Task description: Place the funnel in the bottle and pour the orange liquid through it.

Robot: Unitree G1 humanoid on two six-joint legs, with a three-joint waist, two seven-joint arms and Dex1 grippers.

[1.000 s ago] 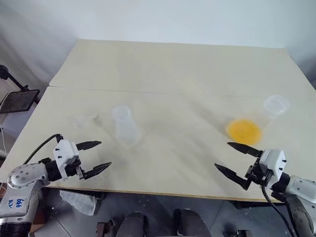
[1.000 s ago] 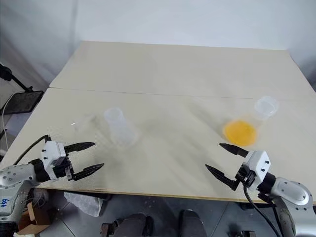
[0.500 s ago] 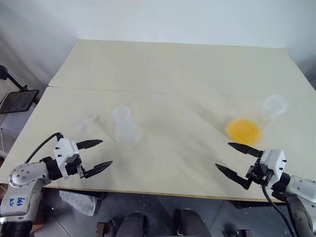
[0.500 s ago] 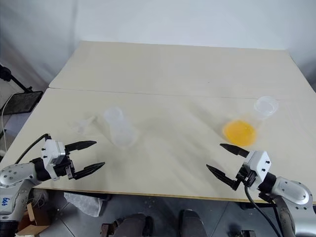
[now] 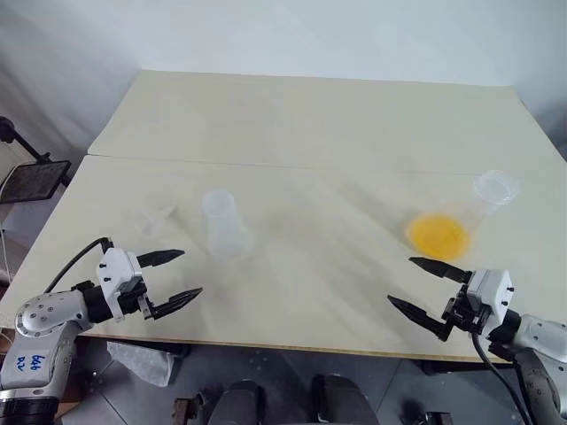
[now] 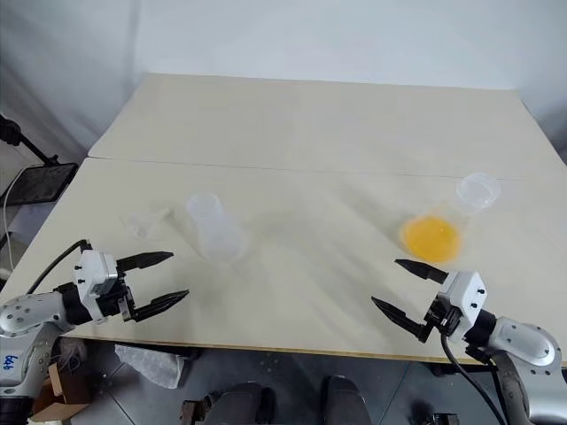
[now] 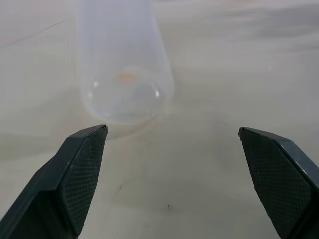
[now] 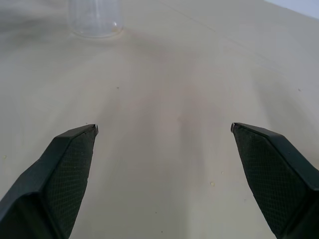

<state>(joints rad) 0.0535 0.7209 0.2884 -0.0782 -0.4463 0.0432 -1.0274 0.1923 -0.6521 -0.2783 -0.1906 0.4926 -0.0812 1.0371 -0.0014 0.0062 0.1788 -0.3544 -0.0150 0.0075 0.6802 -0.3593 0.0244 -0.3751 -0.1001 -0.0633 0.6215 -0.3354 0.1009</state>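
Note:
Next, I carry the bottle by its neck toward the middle with my left gripper first, because the bottle stands close to the funnel and far from the orange liquid.
The bottle, a small clear flask, stands upright on the left half of the near table, and it also shows ahead of the fingers in the left wrist view as the bottle. The clear funnel lies just left of it, faint against the tabletop. The orange liquid pools in the base of a larger clear flask at the right. My left gripper hovers open near the front edge, short of the bottle. My right gripper is open too, in front of the orange flask, with nothing between its fingers.
Two cream tables are joined along a seam running left to right. A black stand with a flat pad is off the left edge. The front edge runs just under both grippers.

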